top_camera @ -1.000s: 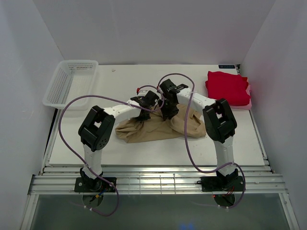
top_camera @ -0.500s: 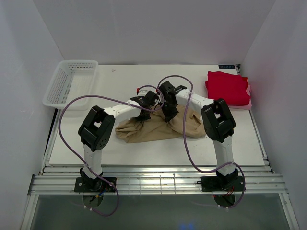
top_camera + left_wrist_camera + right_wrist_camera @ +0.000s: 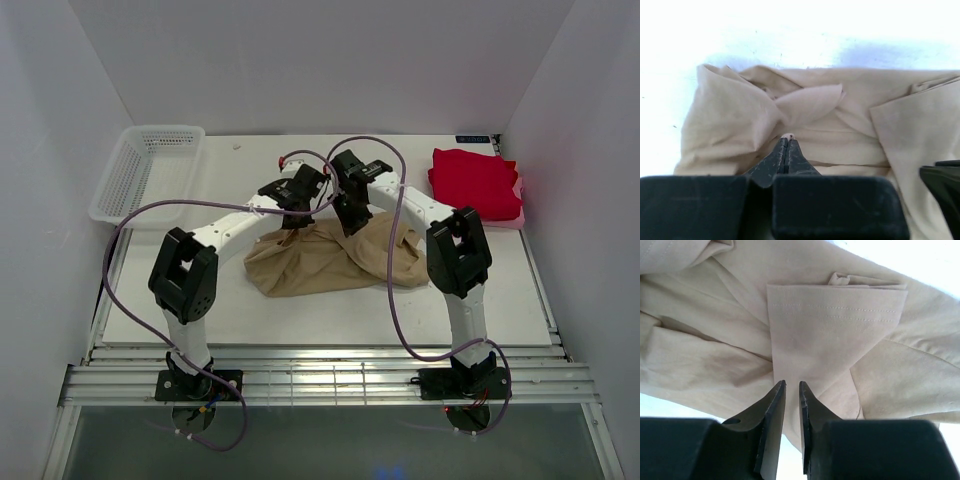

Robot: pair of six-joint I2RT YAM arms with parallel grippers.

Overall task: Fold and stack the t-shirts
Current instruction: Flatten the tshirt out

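Observation:
The hemmed sleeve's side edge (image 3: 771, 332) is outside my right gripper's fingers, so I should move over that edge (image 3: 773, 362) and pinch it before I spread the tan-beige t-shirt.
The tan-beige t-shirt (image 3: 320, 262) lies crumpled mid-table, its back edge flat on the table. My left gripper (image 3: 288, 222) is shut, pinching a fold of the shirt at its tips (image 3: 786, 138); creases in the cloth (image 3: 740, 115) run toward that point. My right gripper (image 3: 350, 224) stands right beside it. Its jaws (image 3: 791, 386) are closed to a narrow gap on a hanging layer of the shirt, below a hemmed sleeve (image 3: 835, 315). The bright red t-shirt (image 3: 475, 182) lies folded at the back right.
A white mesh basket (image 3: 150, 170) stands at the back left. A pink edge (image 3: 519, 214) shows under the red shirt. Purple cables loop over both arms. White walls close in the table at the back and sides.
Both grippers have moved toward the back of the table and up, while the tan shirt's upper edge has stayed about where it was. The left arm has stretched out further. The red shirt has not moved.

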